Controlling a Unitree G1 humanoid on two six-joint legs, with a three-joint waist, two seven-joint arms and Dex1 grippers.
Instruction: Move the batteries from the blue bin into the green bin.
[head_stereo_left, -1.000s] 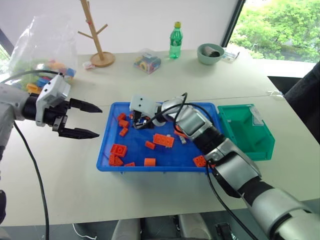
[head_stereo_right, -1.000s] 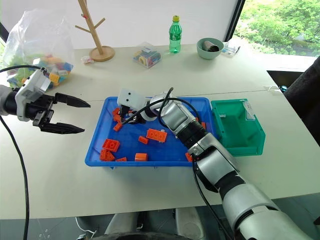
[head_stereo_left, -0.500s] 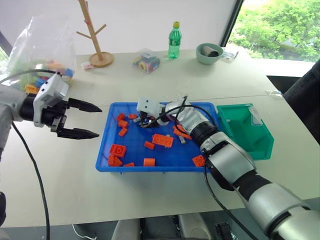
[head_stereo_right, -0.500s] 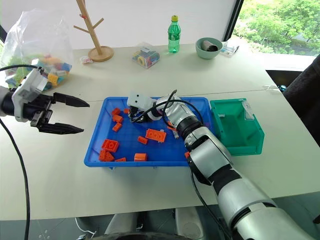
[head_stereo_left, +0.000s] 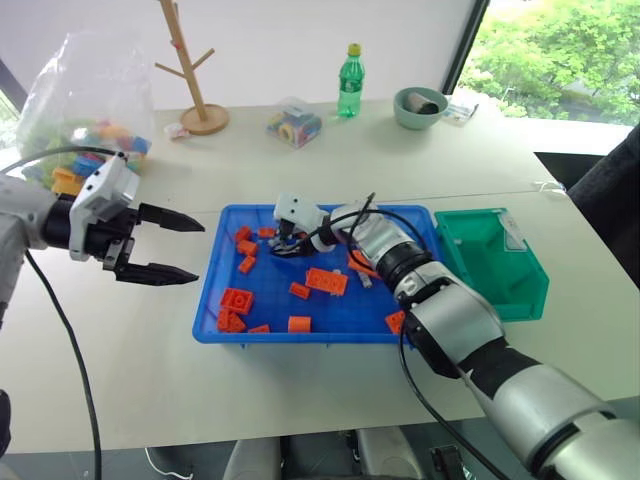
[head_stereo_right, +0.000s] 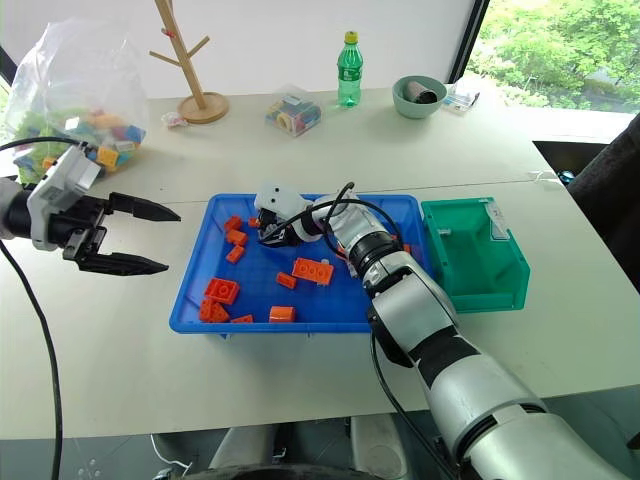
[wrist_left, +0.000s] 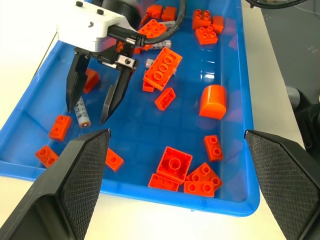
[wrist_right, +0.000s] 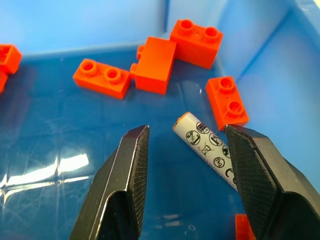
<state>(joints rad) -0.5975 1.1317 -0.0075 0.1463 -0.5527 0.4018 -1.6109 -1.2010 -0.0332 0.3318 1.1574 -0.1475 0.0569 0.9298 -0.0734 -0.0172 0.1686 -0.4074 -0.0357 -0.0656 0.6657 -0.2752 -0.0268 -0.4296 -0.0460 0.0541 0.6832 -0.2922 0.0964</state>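
The battery's near end (wrist_right: 230, 176) lies at a slant under one finger of the robot's right gripper, so the robot should line up both fingers along the battery's body (wrist_right: 206, 149) before they close.
The blue bin (head_stereo_left: 300, 338) lies mid-table and holds scattered orange bricks (head_stereo_left: 327, 281). My right gripper (head_stereo_left: 283, 245) reaches down into its far left part, open. One battery (wrist_right: 205, 142), a silver-grey cylinder, lies on the bin floor between the two fingers, nearer one finger (wrist_right: 255, 170), with neither touching it. The left wrist view shows the same battery (wrist_left: 82, 114) under my right gripper (wrist_left: 89, 112). A second battery (wrist_left: 160, 46) lies among the bricks further in. The green bin (head_stereo_left: 495, 265) stands just right of the blue bin. My left gripper (head_stereo_left: 192, 250) hovers open and empty left of the blue bin.
At the table's far side stand a bag of coloured bricks (head_stereo_left: 85, 110), a wooden peg stand (head_stereo_left: 195, 85), a small packet of toys (head_stereo_left: 294, 124), a green bottle (head_stereo_left: 350, 82) and a pale-green bowl (head_stereo_left: 420, 106). A black cable (head_stereo_left: 60, 330) hangs from my left arm.
My right gripper has sunk a little towards the bin floor and shifted slightly right, staying open. The left gripper has kept still.
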